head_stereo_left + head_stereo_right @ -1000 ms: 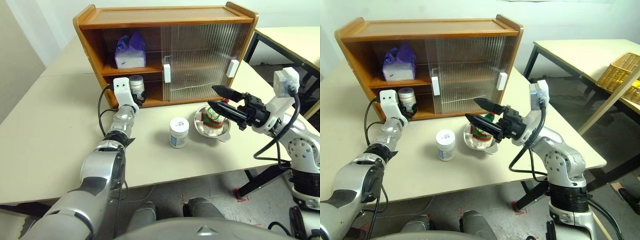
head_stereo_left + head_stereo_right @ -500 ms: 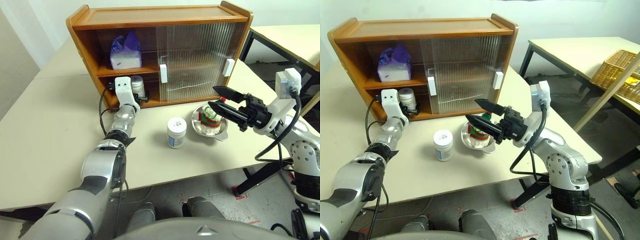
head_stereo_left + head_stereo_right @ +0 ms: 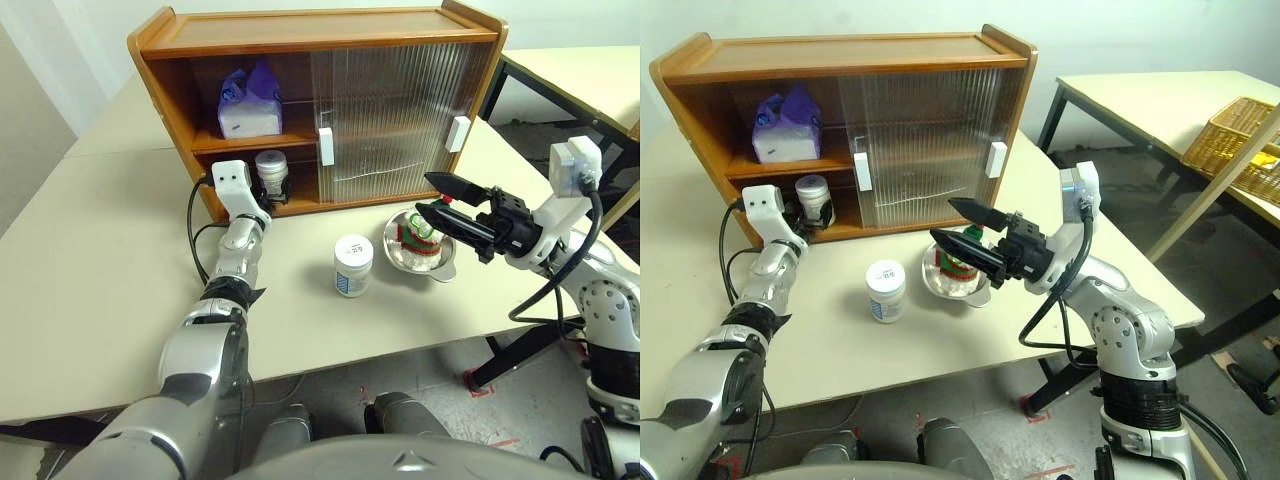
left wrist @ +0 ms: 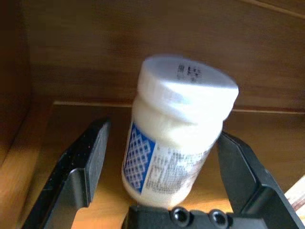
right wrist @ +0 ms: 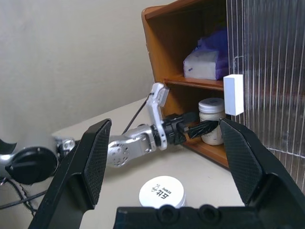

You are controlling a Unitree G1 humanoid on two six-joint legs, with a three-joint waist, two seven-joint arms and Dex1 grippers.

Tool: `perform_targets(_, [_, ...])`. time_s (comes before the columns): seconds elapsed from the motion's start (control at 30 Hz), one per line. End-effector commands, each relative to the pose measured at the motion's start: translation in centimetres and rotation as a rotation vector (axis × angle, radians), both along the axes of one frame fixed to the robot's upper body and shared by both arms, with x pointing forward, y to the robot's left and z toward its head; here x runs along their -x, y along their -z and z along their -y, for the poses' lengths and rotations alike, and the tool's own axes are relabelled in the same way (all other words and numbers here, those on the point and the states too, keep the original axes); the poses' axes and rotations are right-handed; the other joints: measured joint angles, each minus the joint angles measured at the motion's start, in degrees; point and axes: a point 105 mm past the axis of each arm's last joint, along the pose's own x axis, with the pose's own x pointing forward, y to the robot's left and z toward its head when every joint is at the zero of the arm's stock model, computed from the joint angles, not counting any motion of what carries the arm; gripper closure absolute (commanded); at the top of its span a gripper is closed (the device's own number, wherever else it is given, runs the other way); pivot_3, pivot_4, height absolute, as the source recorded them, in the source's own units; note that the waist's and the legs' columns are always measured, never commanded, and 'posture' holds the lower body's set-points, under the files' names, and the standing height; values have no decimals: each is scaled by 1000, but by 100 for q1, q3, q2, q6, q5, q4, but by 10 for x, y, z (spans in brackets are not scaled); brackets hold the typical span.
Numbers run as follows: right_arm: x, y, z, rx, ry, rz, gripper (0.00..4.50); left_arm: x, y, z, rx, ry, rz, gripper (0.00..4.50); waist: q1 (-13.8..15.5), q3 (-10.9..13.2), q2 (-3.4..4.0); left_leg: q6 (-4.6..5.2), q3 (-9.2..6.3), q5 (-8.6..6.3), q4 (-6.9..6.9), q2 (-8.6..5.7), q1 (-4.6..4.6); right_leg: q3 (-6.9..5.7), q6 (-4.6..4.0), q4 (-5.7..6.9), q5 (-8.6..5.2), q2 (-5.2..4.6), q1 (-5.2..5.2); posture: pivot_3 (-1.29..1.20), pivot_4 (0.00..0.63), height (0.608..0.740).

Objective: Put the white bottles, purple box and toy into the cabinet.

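Note:
The white bottle (image 3: 271, 170) stands mid-opening on the lower shelf, so next my left gripper closes and pushes it toward the sliding door (image 3: 328, 177), making room for the other bottle.
The wooden cabinet (image 3: 310, 28) stands at the back of the table, its left side open. On its upper shelf lies the purple box (image 3: 250, 100). One white bottle (image 3: 271, 170) stands on the lower shelf, and my left gripper (image 3: 272, 194) is open around it, fingers (image 4: 86, 162) set apart from its sides. A second white bottle (image 3: 353, 265) stands on the table in front. The toy (image 3: 420, 233) sits in a steel bowl (image 3: 443, 270). Just above the bowl, my right gripper (image 3: 424, 193) hangs open and holds nothing.
Ribbed sliding doors (image 3: 400, 110) with white handles cover the cabinet's middle and right. Another table with a wicker basket (image 3: 1240, 140) stands off to the right. The table's near edge runs close to the bowl.
My left gripper has opened off the white bottle on the lower shelf and drawn back slightly. The right arm has kept still. The camera has shifted a little.

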Motion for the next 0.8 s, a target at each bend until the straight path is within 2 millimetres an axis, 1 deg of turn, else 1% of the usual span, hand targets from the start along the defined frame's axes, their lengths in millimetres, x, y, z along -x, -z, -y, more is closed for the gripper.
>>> perform_targets(0.03, [0,-2,-3,-4,-24,0,0,8,-3,-2,3,-3,29,24,7,1,0,0,-2,0,0,0,-2,-1,0,0,0,0,0,-188,21,740])
perform_targets(0.2, [0,-2,-3,-4,-31,0,0,23,1,-3,-10,-14,30,24,19,1,0,-6,22,-3,0,-9,-2,-10,-2,-2,-1,0,1,-178,19,740])
perform_targets(0.23, [0,-2,-3,-4,-33,0,0,24,1,-3,-2,-15,30,208,35,1,0,-11,24,-6,0,-10,-2,-10,-3,-2,-1,0,1,-178,19,740])
perform_targets(0.3, [0,-2,-4,-4,-37,1,0,27,0,-1,5,-4,31,652,60,1,0,-68,14,-40,0,-8,-2,-10,-3,-1,-2,-1,1,-176,17,740])
perform_targets(0.33, [0,-2,-4,-5,-38,1,0,28,0,0,7,-1,30,1040,74,1,0,-76,3,-45,0,-5,-2,-8,-4,-1,-1,-2,1,-176,17,740])
perform_targets(0.37, [-1,-2,-4,-5,-39,1,0,28,0,1,9,-1,29,1318,87,1,0,-77,-8,-45,1,-2,-1,-6,-4,0,-1,-3,1,-176,17,740])
perform_targets(0.5, [0,-2,-4,-4,-40,3,0,24,2,-5,3,-39,7,2782,132,1,0,-78,-19,-46,1,3,1,34,-5,1,-1,-11,1,-177,14,740])
perform_targets(0.6, [0,-2,-4,-3,-37,5,0,19,0,-8,-19,-59,-4,3879,142,1,0,-76,-18,-45,0,42,1,50,-6,2,0,-13,-1,-184,12,740])
perform_targets(0.67, [0,-2,-3,-2,-32,7,0,17,-1,-9,-24,-73,-6,4482,145,1,0,-73,-15,-43,0,43,1,53,-6,3,0,-13,-2,-184,12,740])
perform_targets(0.8, [1,-3,-2,-2,-24,8,0,13,4,-14,-32,-99,-34,4482,142,1,0,-53,-8,-33,-1,43,3,60,-6,2,0,-11,-2,-198,12,740])
